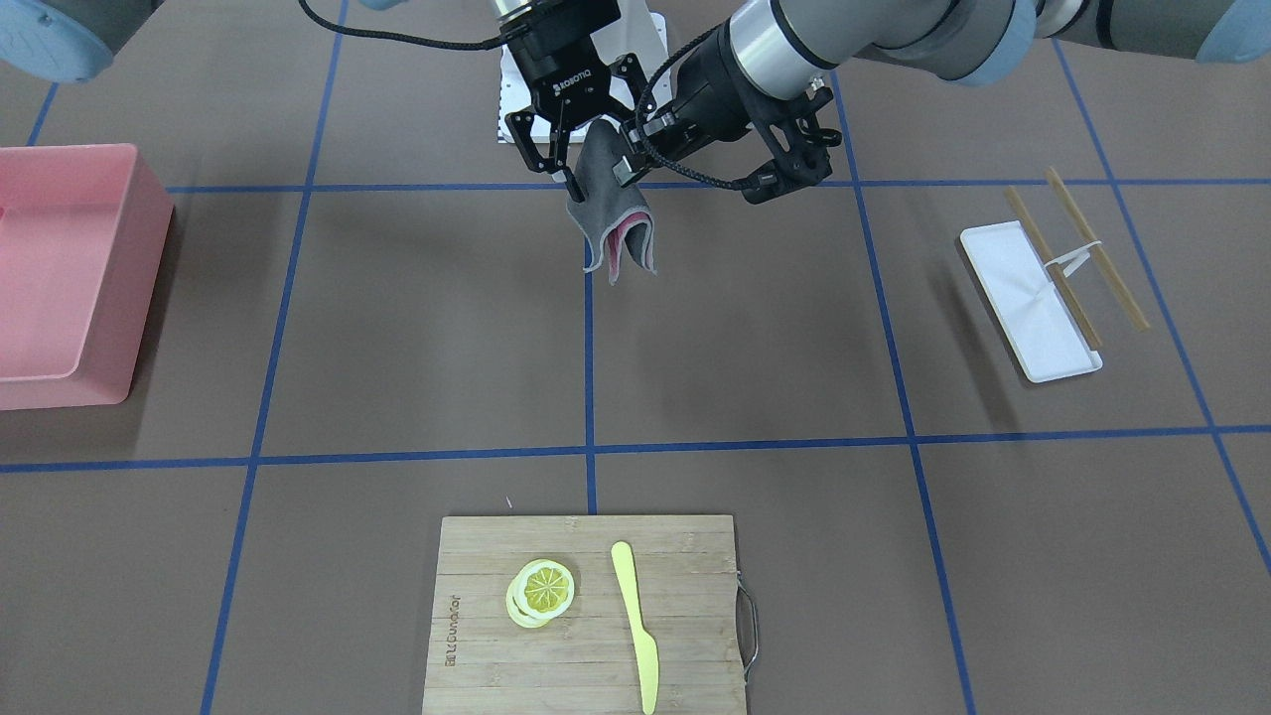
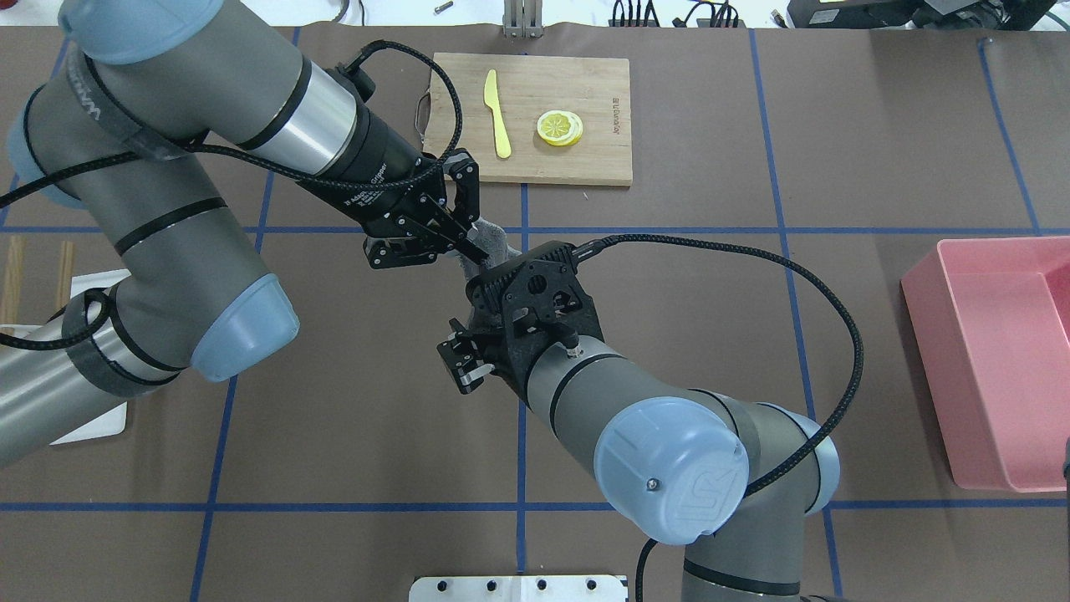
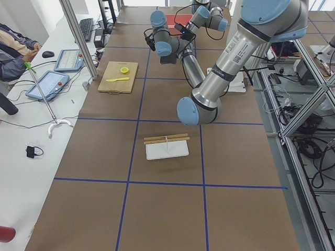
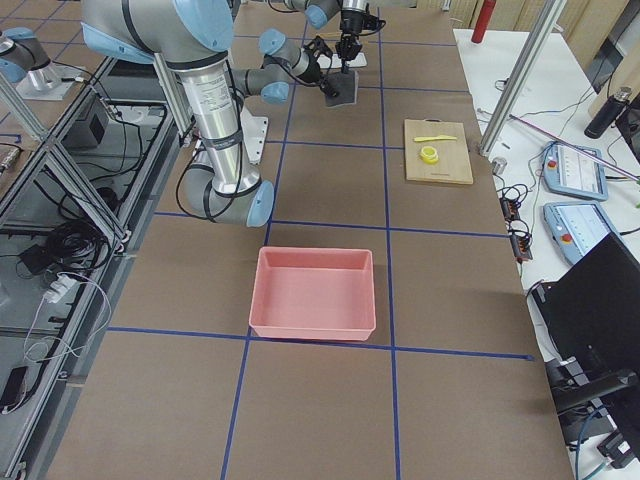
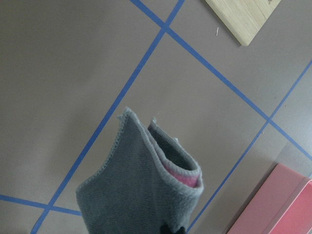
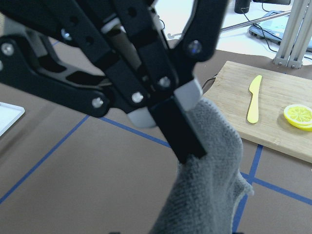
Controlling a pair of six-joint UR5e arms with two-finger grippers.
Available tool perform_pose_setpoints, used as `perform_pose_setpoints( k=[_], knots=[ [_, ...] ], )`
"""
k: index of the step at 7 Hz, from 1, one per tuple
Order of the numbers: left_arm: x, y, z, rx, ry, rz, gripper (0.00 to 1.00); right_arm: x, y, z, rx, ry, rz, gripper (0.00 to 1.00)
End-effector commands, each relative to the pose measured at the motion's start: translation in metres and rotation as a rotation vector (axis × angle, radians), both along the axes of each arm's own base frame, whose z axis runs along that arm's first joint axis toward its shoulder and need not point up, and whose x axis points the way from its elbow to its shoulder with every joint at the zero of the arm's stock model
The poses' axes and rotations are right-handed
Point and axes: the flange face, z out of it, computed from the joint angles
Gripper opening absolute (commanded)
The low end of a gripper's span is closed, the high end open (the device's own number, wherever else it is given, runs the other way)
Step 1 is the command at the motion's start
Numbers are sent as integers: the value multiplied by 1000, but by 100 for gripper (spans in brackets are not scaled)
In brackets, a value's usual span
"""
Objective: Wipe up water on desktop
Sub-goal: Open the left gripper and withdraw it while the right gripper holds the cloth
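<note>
The grey cloth [image 1: 604, 197] will stay folded over and sag when I lower it into the pink bin, because limp folds curl around the cloth's pink inner side [image 1: 623, 236].
A grey cloth [image 1: 621, 233] with a pink inner face hangs above the brown, blue-taped desktop [image 1: 417, 328], near the robot's side at the middle. My left gripper [image 2: 475, 248] reaches in from the side and is shut on the cloth's top edge, as the right wrist view [image 6: 178, 134] shows close up. My right gripper [image 1: 596, 179] points forward, its jaws spread either side of the same upper part of the cloth. The cloth also shows in the left wrist view [image 5: 141, 190]. No water shows on the desktop in any view.
A pink bin [image 1: 70, 268] stands at the robot's right end. A bamboo cutting board [image 1: 477, 675] with lemon slices [image 1: 541, 591] and a yellow knife [image 1: 635, 626] lies at the far edge. A white tray [image 1: 1028, 298] with chopsticks [image 1: 1092, 248] lies on the robot's left.
</note>
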Motion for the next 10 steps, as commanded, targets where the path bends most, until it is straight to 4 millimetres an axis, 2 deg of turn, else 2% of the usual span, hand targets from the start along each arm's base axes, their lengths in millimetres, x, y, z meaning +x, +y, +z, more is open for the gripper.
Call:
perform_pose_setpoints(
  k=[1, 2, 3, 4, 5, 6, 7, 8, 9, 10],
  knots=[
    [-1, 1, 3, -15, -3, -2, 0, -1, 4, 1, -29, -43, 2, 0],
    [1, -1, 6, -18, -8, -2, 0, -1, 4, -1, -40, -54, 4, 0],
    [2, -1, 13, -22, -15, -1, 6, -3, 6, 0, -59, -66, 4, 0],
    [1, -2, 13, -18, -16, -5, 52, 1, 6, -1, -60, -72, 8, 0],
    [-8, -12, 18, -15, -23, -31, 86, 10, 4, 27, -83, -36, 21, 0],
    [-45, -43, 34, -4, -38, -102, 97, 22, 14, 66, -157, -20, 27, 0],
    [-72, -75, 48, -2, -65, -161, 97, 20, 29, 107, -261, 53, 16, 0],
    [-111, -109, 73, -14, -98, -230, 97, 10, 41, 126, -368, 155, -76, 0],
    [-120, -124, 85, 1, -121, -242, 97, 2, 45, 137, -436, 199, -136, 0],
    [-121, -126, 94, -7, -129, -242, 97, 1, 33, 150, -523, 219, -197, 0]
  ],
)
